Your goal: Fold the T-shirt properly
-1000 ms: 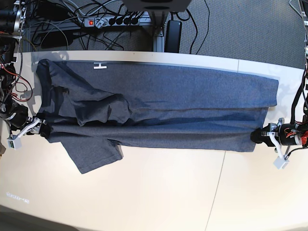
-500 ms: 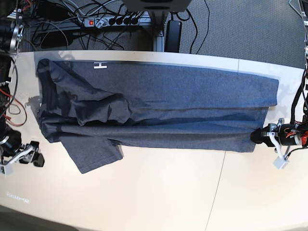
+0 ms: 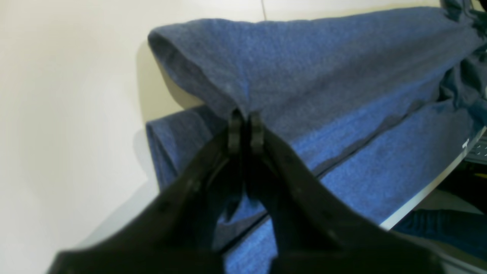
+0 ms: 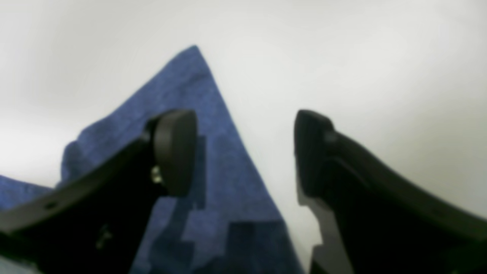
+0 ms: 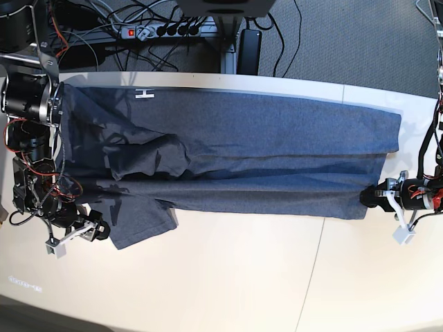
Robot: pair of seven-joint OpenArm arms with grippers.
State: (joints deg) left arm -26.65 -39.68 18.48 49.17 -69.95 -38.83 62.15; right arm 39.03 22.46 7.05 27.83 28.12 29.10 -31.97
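Note:
The cloth (image 5: 154,159) behind the short sleeve (image 5: 144,225) is already loosely wrinkled. The sleeve will therefore bunch up into uneven folds when I fold it back over the T-shirt.
The slate-blue T-shirt (image 5: 263,138) lies across the table, folded lengthwise, with one short sleeve (image 5: 142,220) sticking out toward the front at the left. My left gripper (image 5: 369,196) is shut on the shirt's folded edge at the right end. In the left wrist view the gripper (image 3: 245,127) pinches a raised fold of the cloth (image 3: 323,87). My right gripper (image 5: 104,229) is open and low at the sleeve's left corner. In the right wrist view the gripper (image 4: 245,152) is open, and the sleeve's pointed corner (image 4: 217,179) lies beyond its fingertips (image 4: 175,148).
A small white label (image 5: 143,94) sits on the shirt near the back edge. A power strip (image 5: 163,29) and cables lie on the floor behind. The right arm's upper links (image 5: 28,97) stand over the shirt's left end. The bare tabletop (image 5: 242,277) runs along the front.
My right gripper let go of the shirt's left edge, drew back toward the front left and has now come in, open, at the sleeve's corner. The left gripper has not moved.

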